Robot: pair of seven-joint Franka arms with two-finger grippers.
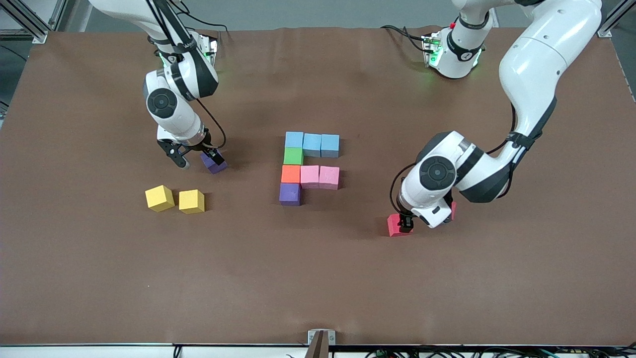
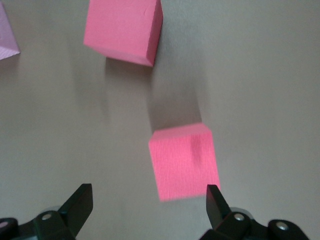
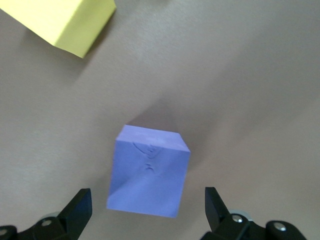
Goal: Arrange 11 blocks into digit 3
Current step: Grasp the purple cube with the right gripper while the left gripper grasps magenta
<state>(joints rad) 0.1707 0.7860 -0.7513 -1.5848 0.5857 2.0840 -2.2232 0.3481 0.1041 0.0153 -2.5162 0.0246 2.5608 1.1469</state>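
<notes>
Next, my right gripper puts the loose purple block (image 1: 214,164) in the corner (image 1: 289,216) past the column's purple block, because that corner is empty. It should do this before my left gripper adds a magenta block.
Several blocks form a partial figure mid-table: three light blue (image 1: 312,144) in a row, then a column of green (image 1: 293,156), orange (image 1: 290,174) and purple (image 1: 289,194), with two pink (image 1: 319,177) beside the orange. A loose purple block (image 1: 216,165) (image 3: 149,172) lies toward the right arm's end, and my right gripper (image 1: 198,160) (image 3: 149,205) hangs open just over it. A magenta block (image 1: 396,224) (image 2: 184,161) lies toward the left arm's end. My left gripper (image 1: 410,224) (image 2: 150,200) is open above it, the block close to one finger. A second magenta block (image 2: 122,30) sits beside it, mostly hidden under the left arm in the front view.
Two yellow cubes (image 1: 159,198) (image 1: 192,201) sit side by side, nearer the front camera than the loose purple block; one of the yellow cubes (image 3: 62,20) shows in the right wrist view. A brown mat (image 1: 318,278) covers the table.
</notes>
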